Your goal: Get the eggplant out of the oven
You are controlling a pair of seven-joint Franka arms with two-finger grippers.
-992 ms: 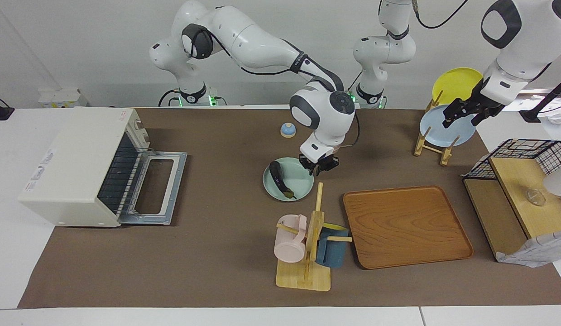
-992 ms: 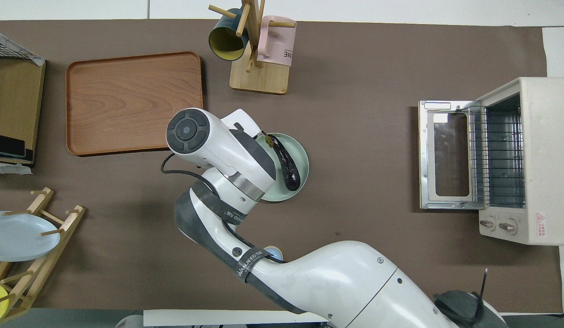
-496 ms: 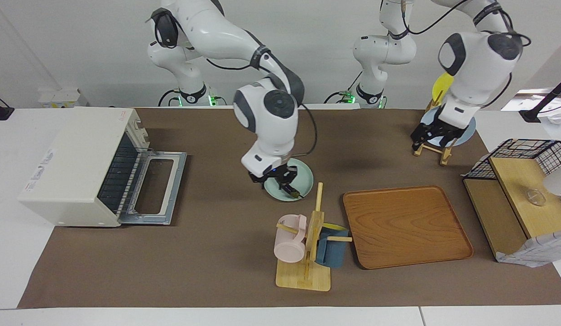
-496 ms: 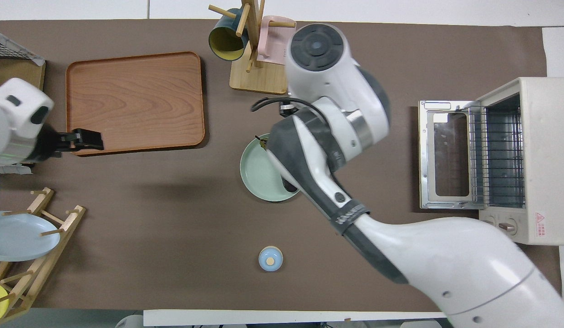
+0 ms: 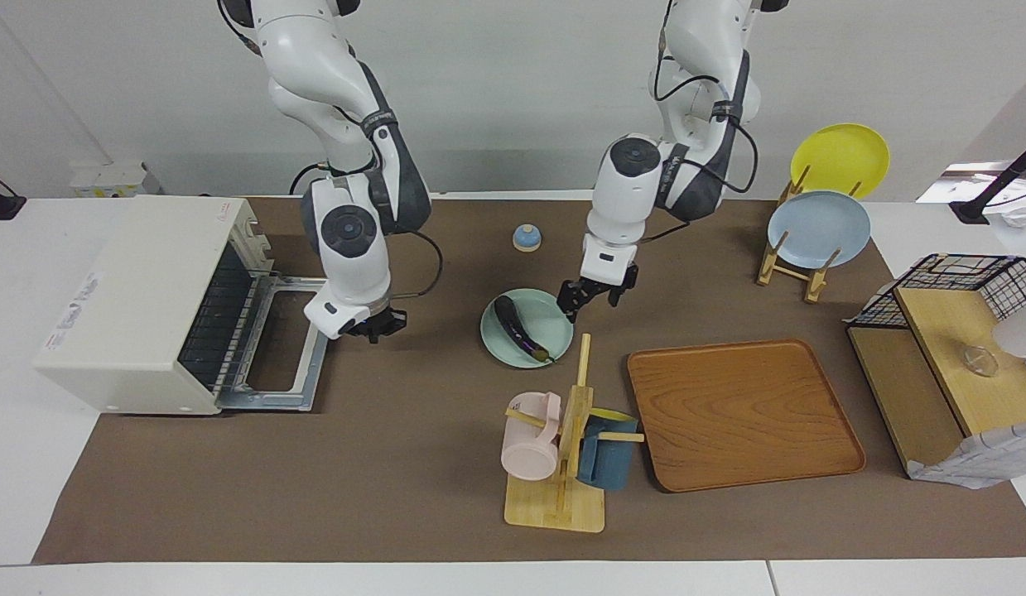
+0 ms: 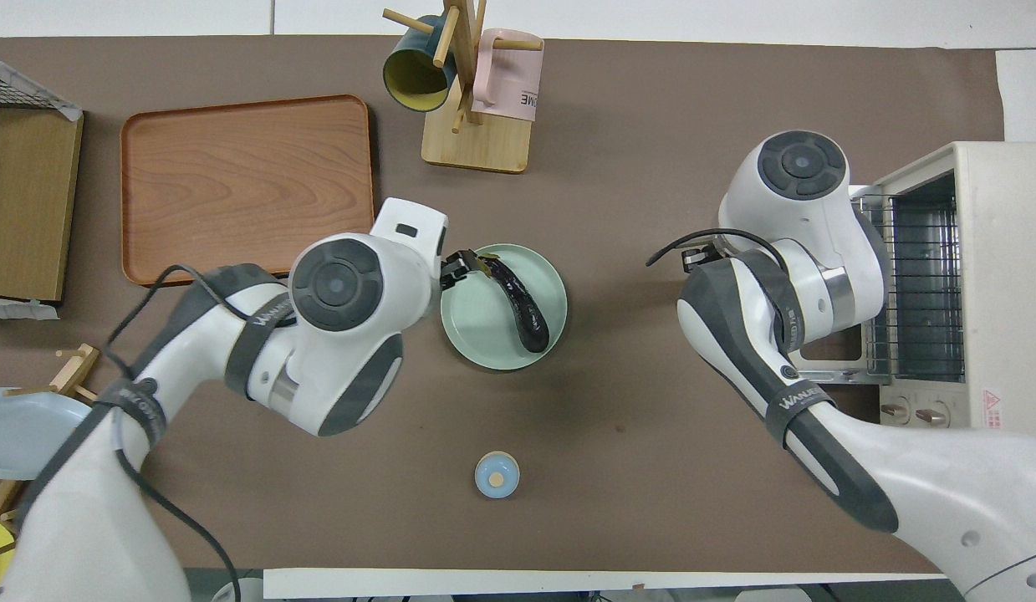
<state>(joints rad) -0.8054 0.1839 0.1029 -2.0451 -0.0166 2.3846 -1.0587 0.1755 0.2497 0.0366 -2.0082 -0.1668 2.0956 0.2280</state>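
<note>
I should use my left gripper to take the eggplant [image 6: 521, 308] from the plate to the wooden tray [image 6: 247, 186], because the tray is far from my right gripper by the oven.
The dark purple eggplant [image 5: 519, 329] lies on a pale green plate [image 5: 494, 346] at the table's middle; it also shows in the overhead view [image 6: 526, 308] on the plate [image 6: 482, 334]. The cream oven [image 5: 140, 290] stands at the right arm's end with its door [image 5: 285, 352] folded down and its rack bare [image 6: 927, 276]. My left gripper [image 5: 591, 300] hangs open and empty over the plate's rim beside the eggplant's stem end, also seen in the overhead view [image 6: 452, 269]. My right gripper [image 5: 373, 325] hangs beside the open oven door, holding nothing.
A mug tree [image 5: 566, 447] with a pink and a blue mug stands farther from the robots than the plate. A wooden tray [image 5: 740, 414] lies beside it. A small blue bell [image 5: 527, 237], a plate rack [image 5: 815, 232] and a wire shelf [image 5: 951, 331] also stand here.
The right arm swung away from the plate to the oven door. The left arm came from the plate rack to the green plate. The eggplant stayed on the plate.
</note>
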